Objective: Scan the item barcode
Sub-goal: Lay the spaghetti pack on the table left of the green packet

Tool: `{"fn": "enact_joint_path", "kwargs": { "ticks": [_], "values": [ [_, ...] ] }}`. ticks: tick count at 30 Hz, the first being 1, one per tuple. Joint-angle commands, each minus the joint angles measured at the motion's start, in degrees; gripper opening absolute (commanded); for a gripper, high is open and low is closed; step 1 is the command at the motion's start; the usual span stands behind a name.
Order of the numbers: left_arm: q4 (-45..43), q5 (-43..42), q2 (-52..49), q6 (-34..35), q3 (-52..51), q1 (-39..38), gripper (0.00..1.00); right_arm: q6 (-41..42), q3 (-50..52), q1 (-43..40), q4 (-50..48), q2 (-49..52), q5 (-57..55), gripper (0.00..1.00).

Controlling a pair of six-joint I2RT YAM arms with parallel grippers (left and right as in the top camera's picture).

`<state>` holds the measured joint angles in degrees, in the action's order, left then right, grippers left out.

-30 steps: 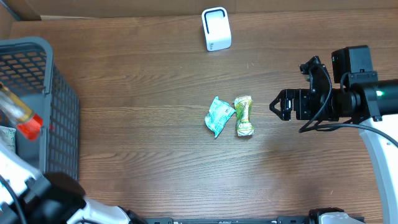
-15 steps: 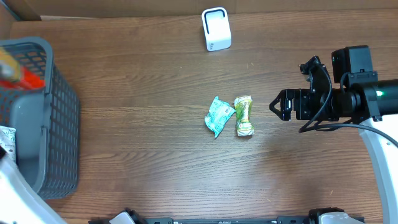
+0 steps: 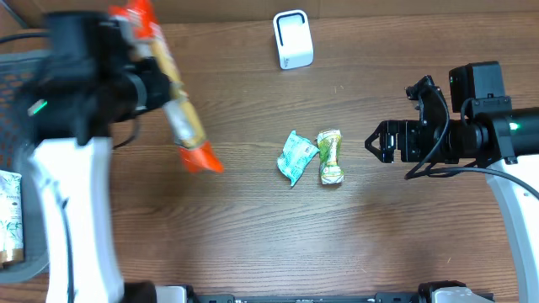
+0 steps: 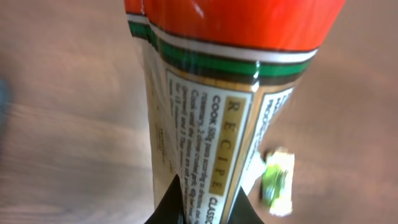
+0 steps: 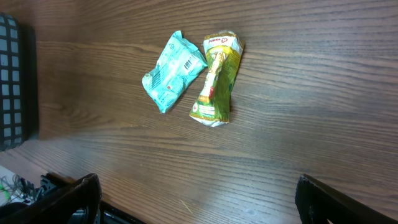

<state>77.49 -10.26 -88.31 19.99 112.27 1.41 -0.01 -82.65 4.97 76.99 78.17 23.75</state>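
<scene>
I should go on lowering the long packet (image 3: 185,123) with my left gripper and let go of it flat beside the teal packet. It is clear of the grey basket, and there is open tabletop (image 3: 254,156) there.
A long clear packet with orange ends (image 3: 178,114) hangs tilted above the left half of the table, and my left gripper (image 3: 152,87) is shut on its upper part. In the left wrist view the packet (image 4: 211,93) fills the frame, pinched between the dark fingertips (image 4: 169,202), with recipe text facing the camera and no barcode showing. The white scanner (image 3: 292,39) stands at the table's back edge. At the right, my right gripper (image 3: 376,141) stands open and empty, pointing at the two small packets; its fingertips (image 5: 74,199) sit wide apart.
A teal packet (image 3: 296,156) and a green-yellow packet (image 3: 330,156) lie side by side mid-table; both show in the right wrist view (image 5: 175,70) (image 5: 216,79). The grey basket (image 3: 17,269) sits at the left edge, partly behind my left arm, with a pale packet (image 3: 10,215) inside.
My left arm has swung up out of the basket and rightward over the table, carrying the long packet. The right arm and the two small packets have not moved.
</scene>
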Motion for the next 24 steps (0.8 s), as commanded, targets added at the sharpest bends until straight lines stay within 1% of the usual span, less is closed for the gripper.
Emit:
{"fn": "enact_joint_path", "kwargs": {
  "ticks": [1,6,10,14,16,17,21,24],
  "values": [
    [-3.5,0.2,-4.4,4.7,-6.3,-6.1,0.04,-0.4,-0.7,0.2,-0.4,-0.2,0.3,1.0],
    [-9.8,0.4,-11.7,6.1,-14.3,-11.6,0.04,-0.4,-0.7,0.2,-0.4,-0.2,0.3,1.0],
    [-16.0,0.3,-19.9,7.2,-20.0,-16.2,0.04,-0.4,-0.6,0.2,-0.4,-0.1,-0.8,1.0],
    [-18.3,0.3,-24.6,7.0,-21.1,-19.4,0.04,-0.4,-0.6,0.2,-0.8,-0.1,-0.8,1.0],
    [-19.4,0.3,-26.2,5.1,-21.1,-20.9,0.04,-0.4,-0.6,0.2,-1.0,-0.1,-0.8,1.0],
    [-19.8,0.4,-26.4,5.0,-21.1,-21.5,0.06,-0.4,-0.6,0.2,-1.0,-0.1,-0.8,1.0],
    [-21.3,0.4,-26.2,4.4,-20.8,-22.8,0.2,-0.4,-0.6,0.2,-1.0,-0.1,-0.8,1.0],
    [-21.2,0.4,-26.2,4.3,-19.8,-22.7,0.25,-0.4,-0.6,0.2,-1.0,0.0,-0.8,1.0]
  ]
}}
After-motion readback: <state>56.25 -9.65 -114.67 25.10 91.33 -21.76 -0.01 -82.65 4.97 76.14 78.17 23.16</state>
